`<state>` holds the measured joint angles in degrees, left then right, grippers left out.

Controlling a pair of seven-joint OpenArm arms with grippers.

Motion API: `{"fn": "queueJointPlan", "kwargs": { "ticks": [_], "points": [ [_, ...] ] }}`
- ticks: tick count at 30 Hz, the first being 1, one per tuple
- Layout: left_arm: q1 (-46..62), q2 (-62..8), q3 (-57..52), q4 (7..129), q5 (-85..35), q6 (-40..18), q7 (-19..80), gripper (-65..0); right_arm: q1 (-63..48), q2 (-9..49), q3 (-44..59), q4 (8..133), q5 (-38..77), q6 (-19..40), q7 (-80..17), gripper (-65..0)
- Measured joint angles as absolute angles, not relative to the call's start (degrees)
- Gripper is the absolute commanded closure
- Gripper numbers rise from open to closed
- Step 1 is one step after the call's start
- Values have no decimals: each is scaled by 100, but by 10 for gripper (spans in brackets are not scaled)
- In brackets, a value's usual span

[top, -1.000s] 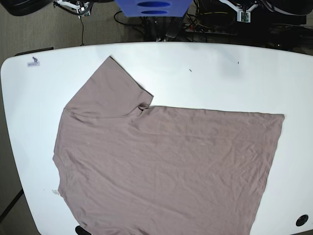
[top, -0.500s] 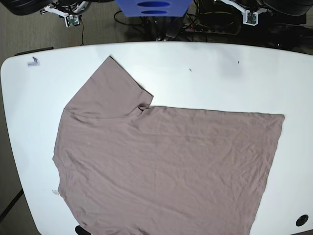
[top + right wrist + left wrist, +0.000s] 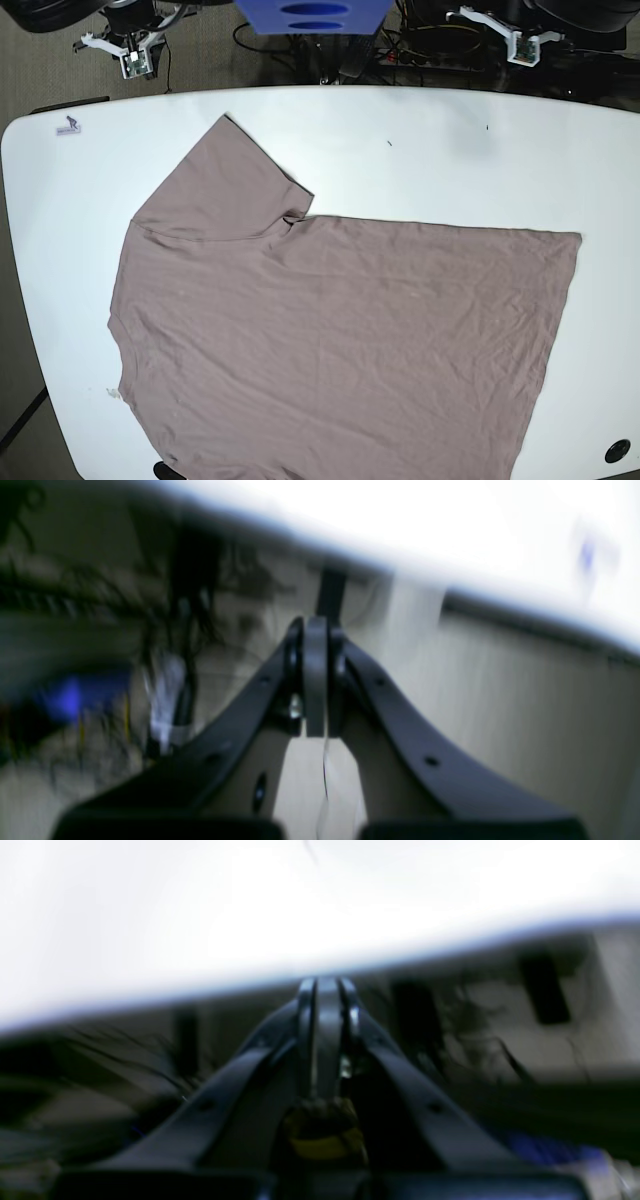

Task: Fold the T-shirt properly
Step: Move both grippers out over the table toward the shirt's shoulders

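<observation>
My left gripper keeps moving across the clear white table (image 3: pixel 550 155) to the T-shirt's closest hem corner (image 3: pixel 572 240) until my fingers are open in front of it.
The T-shirt (image 3: pixel 330 330) lies flat on the white table (image 3: pixel 430 150), taupe and lightly wrinkled, with one sleeve (image 3: pixel 225 185) spread toward the far left and its hem at the right. Both arms hover beyond the table's far edge, away from the cloth. The right arm's end (image 3: pixel 132 58) shows at the top left of the base view, the left arm's end (image 3: pixel 522 48) at the top right. In the wrist views my left gripper (image 3: pixel 327 985) and my right gripper (image 3: pixel 315 622) are shut on nothing. Neither wrist view shows the shirt.
A blue object (image 3: pixel 310 15) and cables sit on the floor behind the table. A small sticker (image 3: pixel 68 126) marks the far left corner, and a black hole (image 3: pixel 617 450) lies near the front right. The table edge (image 3: pixel 300 967) shows blurred.
Both arm ends have shifted outward and a little nearer the table's far edge in the base view. The T-shirt has not moved.
</observation>
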<state>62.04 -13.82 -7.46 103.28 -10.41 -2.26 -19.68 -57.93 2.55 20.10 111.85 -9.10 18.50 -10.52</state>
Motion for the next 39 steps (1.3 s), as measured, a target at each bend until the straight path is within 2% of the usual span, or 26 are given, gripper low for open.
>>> {"fn": "queueJointPlan", "kwargs": {
  "ticks": [14, 17, 24, 27, 28, 30, 32, 34, 38, 39],
  "points": [
    [6010, -1052, -1378, 10792, -281, -303, -1979, 0, -5159, 84, 1328, 11299, -926, 2290, -1267, 0],
    [5710, -954, -1822, 10700, -67, -762, -1649, 0, -5022, 102, 1173, 11257, -945, 2440, -1280, 0],
    [5284, -913, -2202, 10678, 30, -1098, -1028, 0, -4816, 102, 1122, 11218, -1004, 2530, -1282, 0],
    [5072, -668, -2453, 10715, -80, -1017, -622, 0, -4744, 126, 1227, 11216, -871, 2480, -1345, 0],
    [5022, -628, -2462, 10715, -110, -781, -554, 0, -4711, 137, 1251, 11218, -849, 2399, -1339, 0],
    [4978, -620, -2493, 10731, -141, -701, -508, 0, -4654, 163, 1308, 11220, -692, 2322, -1380, 0],
    [4936, -609, -2488, 10772, -156, -729, -458, -42, -4595, 178, 1389, 11229, -517, 2331, -1472, -53],
    [4788, -541, -2464, 10816, -545, -742, -211, -135, -4451, 158, 1688, 11242, 449, 2519, -1957, -102],
    [4510, -545, -2421, 10853, -718, -740, 69, -308, -4244, 244, 1885, 11292, 1033, 2447, -2119, -191],
    [4453, -561, -2416, 10860, -766, -742, 113, -330, -4202, 261, 1942, 11297, 1170, 2429, -2202, -202]
  ]
}}
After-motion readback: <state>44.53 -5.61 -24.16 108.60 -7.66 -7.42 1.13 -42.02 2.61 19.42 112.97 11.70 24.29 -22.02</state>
